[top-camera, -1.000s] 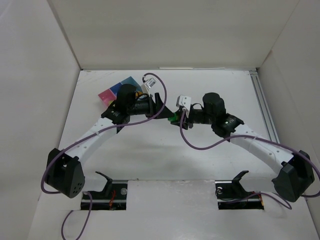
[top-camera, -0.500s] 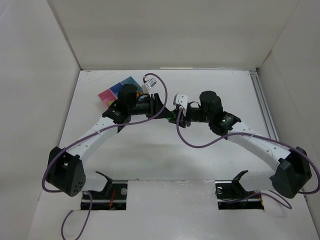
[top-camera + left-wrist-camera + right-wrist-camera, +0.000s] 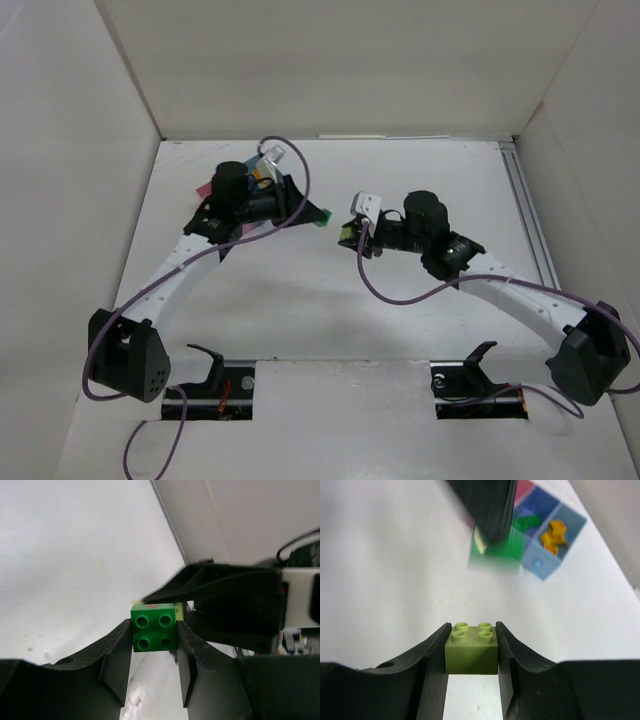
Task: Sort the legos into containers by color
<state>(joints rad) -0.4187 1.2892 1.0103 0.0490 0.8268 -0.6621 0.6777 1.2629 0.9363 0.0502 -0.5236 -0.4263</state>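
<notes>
I can see that the dark green lego (image 3: 323,217) in my left gripper matches the lego in the middle bin (image 3: 539,506), so I should move it along next until it hangs above that bin.
My left gripper (image 3: 316,212) (image 3: 153,626) is shut on a dark green lego (image 3: 153,629), which also shows in the top view (image 3: 322,216). My right gripper (image 3: 346,238) (image 3: 471,632) is shut on a lime green lego (image 3: 471,652), held just right of the left gripper's tip and apart from it. In the right wrist view the dark green lego (image 3: 495,555) is blurred ahead, in front of the containers: a blue bin (image 3: 540,562) with orange legos (image 3: 554,534), a bin with a dark green lego (image 3: 529,522), and a pink bin (image 3: 524,489).
In the top view my left arm hides most of the bin cluster; a pink corner (image 3: 203,187) shows at the table's back left. White walls enclose the table on three sides. A metal rail (image 3: 528,215) runs along the right edge.
The two grippers were tip to tip at the table's middle. My left gripper has pulled back left and away with the dark green lego. My right gripper keeps the lime lego.
</notes>
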